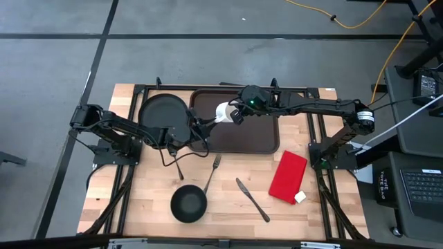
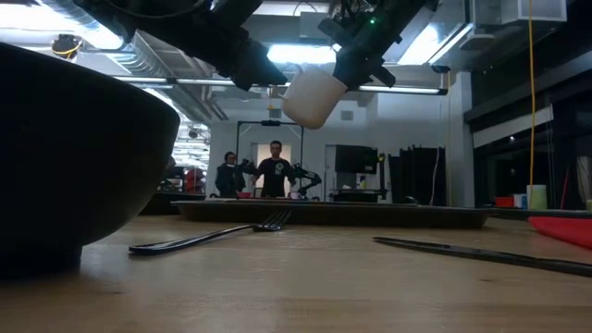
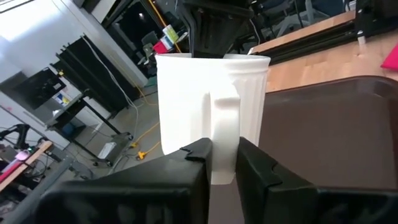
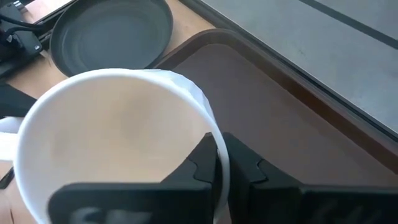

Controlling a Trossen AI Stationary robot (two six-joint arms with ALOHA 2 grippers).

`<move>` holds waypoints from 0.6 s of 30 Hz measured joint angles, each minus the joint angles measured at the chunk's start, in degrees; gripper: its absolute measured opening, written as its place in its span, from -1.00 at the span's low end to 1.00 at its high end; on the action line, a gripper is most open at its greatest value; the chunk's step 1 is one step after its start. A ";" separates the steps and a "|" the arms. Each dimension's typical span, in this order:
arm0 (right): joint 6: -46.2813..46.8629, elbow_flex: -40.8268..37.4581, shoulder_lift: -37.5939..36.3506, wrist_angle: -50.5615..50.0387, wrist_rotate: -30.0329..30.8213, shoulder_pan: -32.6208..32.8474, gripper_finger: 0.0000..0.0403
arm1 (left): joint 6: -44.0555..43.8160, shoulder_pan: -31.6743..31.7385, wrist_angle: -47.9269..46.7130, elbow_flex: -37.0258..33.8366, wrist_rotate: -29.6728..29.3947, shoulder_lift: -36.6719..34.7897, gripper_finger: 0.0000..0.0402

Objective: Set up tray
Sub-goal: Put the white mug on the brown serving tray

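The tilted mug's rim (image 2: 326, 80) is pinned by my right gripper, so next my right gripper opens and moves away before my left gripper turns the mug upright by its handle (image 3: 224, 124).
A white ribbed mug (image 1: 224, 113) hangs in the air over the left part of the dark brown tray (image 1: 256, 131), which lies on the far middle of the table. In the low view the mug (image 2: 314, 96) is tilted and clear of the tray (image 2: 388, 215). My left gripper (image 1: 208, 123) comes at it from the left and is shut on its handle. My right gripper (image 1: 237, 114) comes from the right and is shut on its rim. Both are also seen in their own wrist views, left gripper (image 3: 221, 152) and right gripper (image 4: 224, 155). My left gripper pinches the mug's handle (image 3: 224, 127) between its two fingers (image 3: 196, 155), coming level from the table's left. The mug is lifted clear above the tray. My right gripper holds the mug by its rim (image 4: 214, 134), one finger (image 4: 204, 160) inside the cup and one outside the wall. It comes from the right and above, and the mug's mouth faces its wrist.
A round black plate (image 1: 164, 114) lies left of the tray. On the near half lie a fork (image 1: 213, 173), a knife (image 1: 252, 200), a small black bowl (image 1: 188, 205) and a red napkin (image 1: 287, 176). People stand in the room beyond (image 2: 275, 171).
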 joint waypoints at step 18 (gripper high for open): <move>-7.19 0.02 -0.07 0.04 -2.32 -0.07 -0.83 | 1.01 -0.04 -0.17 -0.02 -0.29 0.00 -0.82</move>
